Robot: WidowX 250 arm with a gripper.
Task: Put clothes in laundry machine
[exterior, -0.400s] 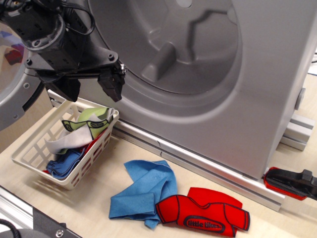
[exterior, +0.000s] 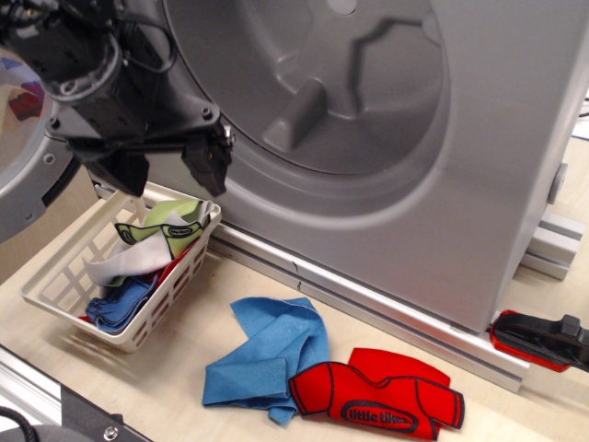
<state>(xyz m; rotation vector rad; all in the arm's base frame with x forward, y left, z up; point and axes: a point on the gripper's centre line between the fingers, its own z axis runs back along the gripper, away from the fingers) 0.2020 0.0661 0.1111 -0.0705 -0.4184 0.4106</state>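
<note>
I can see a red edge [exterior: 175, 264] peeking out beneath the white shirt [exterior: 140, 257], so I expect to find a larger red piece hidden underneath when I lift the shirt.
My black gripper [exterior: 168, 173] hangs open and empty above the far end of a white slotted basket [exterior: 55, 304], its two fingers [exterior: 206, 162] spread apart. In the basket lie a white and lime-green shirt [exterior: 166, 230] with dark outlines, a grey-white cloth and a blue piece [exterior: 115, 304]. On the table in front lie a blue cloth [exterior: 267, 354] and a red shirt [exterior: 382, 401] with dark outlines. The large grey laundry machine [exterior: 479, 184] fills the back, its round drum cavity [exterior: 313, 83] with raised ribs open just right of the gripper.
An aluminium rail [exterior: 368, 308] runs along the machine's base. A red and black clamp-like object [exterior: 538, 339] lies at the right by the rail. A metal frame edge [exterior: 55, 405] borders the table at the front left. The machine's door [exterior: 28, 138] stands open at the left.
The gripper has shifted a little down over the basket. The clothes have not moved.
</note>
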